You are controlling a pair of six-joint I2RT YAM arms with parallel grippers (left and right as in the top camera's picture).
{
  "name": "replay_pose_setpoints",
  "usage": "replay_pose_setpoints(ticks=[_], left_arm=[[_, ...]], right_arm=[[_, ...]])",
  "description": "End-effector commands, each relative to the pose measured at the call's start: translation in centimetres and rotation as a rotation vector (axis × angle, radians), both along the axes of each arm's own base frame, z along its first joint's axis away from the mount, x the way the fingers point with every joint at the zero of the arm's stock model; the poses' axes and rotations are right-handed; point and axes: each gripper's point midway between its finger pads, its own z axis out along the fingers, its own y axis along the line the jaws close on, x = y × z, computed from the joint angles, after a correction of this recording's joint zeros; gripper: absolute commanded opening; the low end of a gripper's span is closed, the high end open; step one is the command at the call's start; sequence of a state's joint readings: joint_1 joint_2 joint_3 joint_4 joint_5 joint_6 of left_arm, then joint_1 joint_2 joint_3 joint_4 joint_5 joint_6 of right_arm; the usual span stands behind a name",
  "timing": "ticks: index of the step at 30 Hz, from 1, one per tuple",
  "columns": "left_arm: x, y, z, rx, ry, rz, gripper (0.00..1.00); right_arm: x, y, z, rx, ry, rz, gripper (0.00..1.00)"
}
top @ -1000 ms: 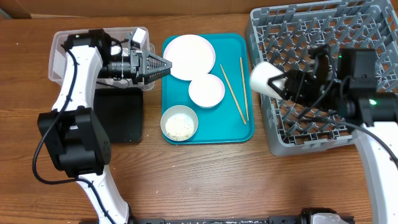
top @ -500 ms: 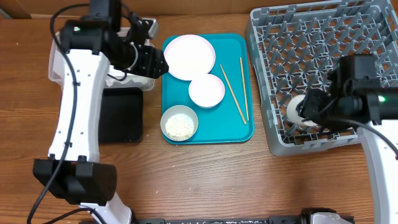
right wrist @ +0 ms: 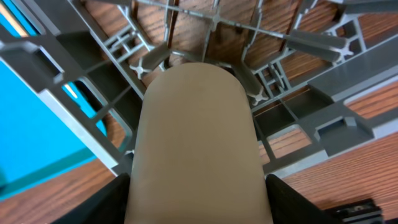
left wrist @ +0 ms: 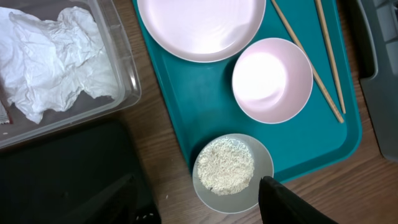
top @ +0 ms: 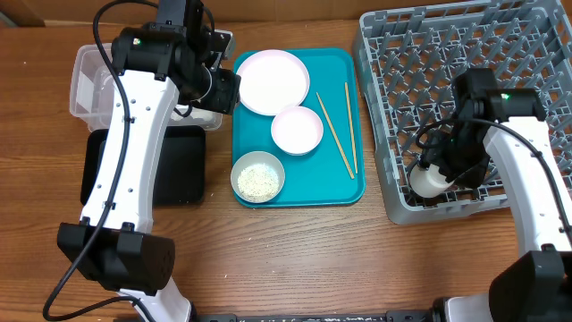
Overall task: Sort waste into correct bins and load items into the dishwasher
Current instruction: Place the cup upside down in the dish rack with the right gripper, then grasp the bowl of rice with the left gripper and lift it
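The bowl [top: 257,182] still has rice in it, so next my left gripper takes the bowl by its rim and empties it into the black tray [top: 181,170] before it loads the bowl.
My right gripper [right wrist: 198,205] is shut on the small white cup [right wrist: 196,137] and holds it low in the front-left corner of the grey dish rack [top: 447,54]; the cup also shows in the overhead view [top: 426,180]. My left gripper [left wrist: 199,208] is open and empty, hovering above the teal tray's left edge, farther back than the bowl of rice [left wrist: 231,171]. Crumpled white napkins [left wrist: 56,56] lie in the clear tub [left wrist: 127,87]. The black tray [left wrist: 62,168] sits in front of the tub. The white plate [left wrist: 202,25], an empty white bowl [left wrist: 272,79] and two chopsticks [left wrist: 311,71] lie on the teal tray.
The teal tray [top: 344,188] lies between the tub [top: 89,76] with the black tray [top: 179,170] on the left and the rack on the right. The rack's upright pegs surround the cup. Bare wooden table runs along the front.
My right gripper has carried the cup from the rack's left edge down into its front-left corner. My left arm has turned from pointing sideways beside the tub to looking down over the tray's left side.
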State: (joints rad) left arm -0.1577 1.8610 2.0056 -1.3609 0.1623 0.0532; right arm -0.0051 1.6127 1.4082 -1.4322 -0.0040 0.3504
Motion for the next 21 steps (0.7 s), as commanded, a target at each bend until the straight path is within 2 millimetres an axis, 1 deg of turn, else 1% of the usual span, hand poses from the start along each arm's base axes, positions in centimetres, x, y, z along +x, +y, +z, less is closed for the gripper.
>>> replay_pose_setpoints(ticks=[1, 4, 6, 9, 12, 13, 16, 17, 18, 19, 21], left_arm=[[0.3, -0.1, -0.2, 0.010, 0.000, 0.013, 0.64], [0.2, -0.4, -0.2, 0.006, 0.000, 0.006, 0.63], [0.2, -0.7, -0.1, 0.006, -0.001, -0.001, 0.62], [-0.1, -1.0, -0.1, -0.001, 0.008, 0.006, 0.61], [-0.8, -2.0, 0.1, -0.043, 0.033, -0.016, 0.59], [-1.7, -3.2, 0.1, -0.087, 0.067, -0.039, 0.59], [-3.6, -4.6, -0.5, -0.087, 0.139, -0.046, 0.57], [-4.4, -5.3, -0.8, -0.074, 0.165, -0.057, 0.56], [-5.1, -5.9, -1.2, -0.055, 0.185, -0.058, 0.56], [-6.2, -6.6, -2.1, 0.000, 0.222, -0.027, 0.56], [-7.5, -7.4, -3.6, 0.068, 0.254, 0.003, 0.56]], right_arm=[[0.5, -0.1, 0.1, -0.002, -0.015, -0.014, 0.70], [1.2, 0.0, 0.3, 0.002, -0.044, -0.013, 0.72], [1.9, 0.3, 0.8, 0.020, -0.071, 0.004, 0.75], [3.1, 0.6, 2.7, 0.037, -0.127, 0.011, 0.80], [4.1, 0.6, 5.0, 0.037, -0.188, 0.012, 0.81], [4.9, 0.6, 7.0, 0.036, -0.238, 0.013, 0.83], [5.5, 0.6, 8.8, 0.035, -0.287, 0.014, 0.95], [5.6, 0.6, 9.1, 0.035, -0.297, 0.014, 1.00], [5.7, 0.6, 9.2, 0.034, -0.303, 0.017, 1.00], [5.8, 0.5, 9.2, 0.033, -0.305, 0.017, 1.00], [5.8, 0.5, 9.1, 0.029, -0.301, 0.020, 1.00]])
